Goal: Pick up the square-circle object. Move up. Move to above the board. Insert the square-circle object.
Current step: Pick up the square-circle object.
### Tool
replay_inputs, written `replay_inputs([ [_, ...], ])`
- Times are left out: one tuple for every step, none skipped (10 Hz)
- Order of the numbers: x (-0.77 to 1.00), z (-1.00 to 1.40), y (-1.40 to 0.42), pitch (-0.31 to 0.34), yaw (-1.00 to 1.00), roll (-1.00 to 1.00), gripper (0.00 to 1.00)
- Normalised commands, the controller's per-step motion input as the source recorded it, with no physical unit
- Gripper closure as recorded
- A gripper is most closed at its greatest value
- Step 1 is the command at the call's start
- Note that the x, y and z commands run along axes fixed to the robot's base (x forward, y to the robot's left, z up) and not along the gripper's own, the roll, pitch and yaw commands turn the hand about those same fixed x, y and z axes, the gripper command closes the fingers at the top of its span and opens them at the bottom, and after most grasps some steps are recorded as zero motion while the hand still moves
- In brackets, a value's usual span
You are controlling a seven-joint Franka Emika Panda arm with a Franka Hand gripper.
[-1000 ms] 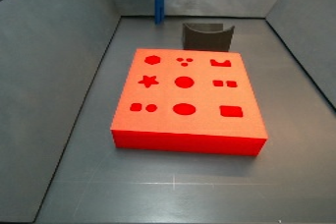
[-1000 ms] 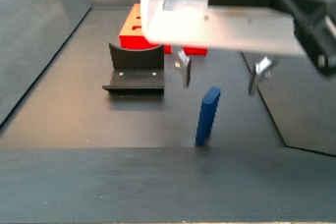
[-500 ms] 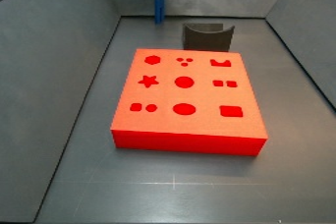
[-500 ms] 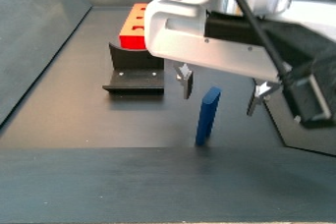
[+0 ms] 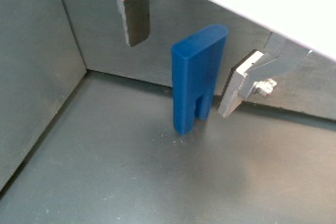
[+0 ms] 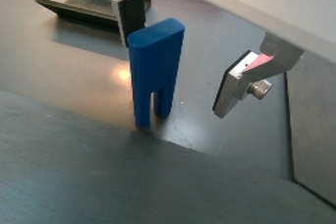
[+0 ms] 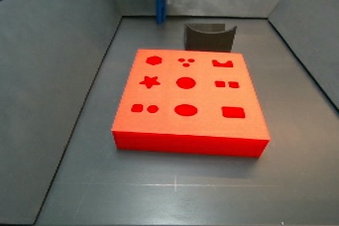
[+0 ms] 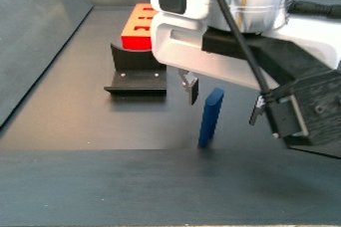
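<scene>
I see that the slot [image 5: 196,106] divides the square-circle object's foot [image 5: 186,120] into legs, so only the legs will go down into the board when I press it down.
The square-circle object, a slim blue peg with a slot at its foot, stands upright on the grey floor in both wrist views [image 5: 196,79] [image 6: 153,73] and in both side views [image 7: 162,8] [image 8: 210,118]. My gripper [image 5: 187,33] [image 6: 184,47] [image 8: 222,100] is open and has come down around the peg's top. One finger [image 5: 133,17] and the other finger [image 5: 242,83] stand apart from the peg on either side, touching nothing. The red-orange board [image 7: 185,99] with shaped holes lies flat in the middle of the floor, away from the peg.
A dark grey curved holder [image 7: 209,37] [image 8: 138,72] [image 6: 86,10] stands between the board and the peg. Grey walls [image 7: 79,32] close in the floor; the peg stands near the far wall's corner [image 5: 79,66].
My gripper has come down over the peg, so its fingers now flank the peg's top. The peg and board have not moved.
</scene>
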Motion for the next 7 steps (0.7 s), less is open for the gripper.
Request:
replay_inputs([
  [0.25, -0.28, 0.15, -0.03, -0.07, -0.11, 0.0],
  [0.06, -0.19, 0.03, -0.031, 0.0, -0.03, 0.0],
  [0.0, 0.0, 0.0, -0.037, 0.0, 0.0, 0.0],
  [-0.01, 0.0, 0.0, 0.0, -0.01, 0.0, 0.0],
  [0.0, 0.0, 0.0, 0.0, 0.0, 0.0, 0.0],
  [0.0, 0.0, 0.0, 0.0, 0.0, 0.0, 1.0],
  [0.0, 0.0, 0.0, 0.0, 0.0, 0.0, 1.0],
])
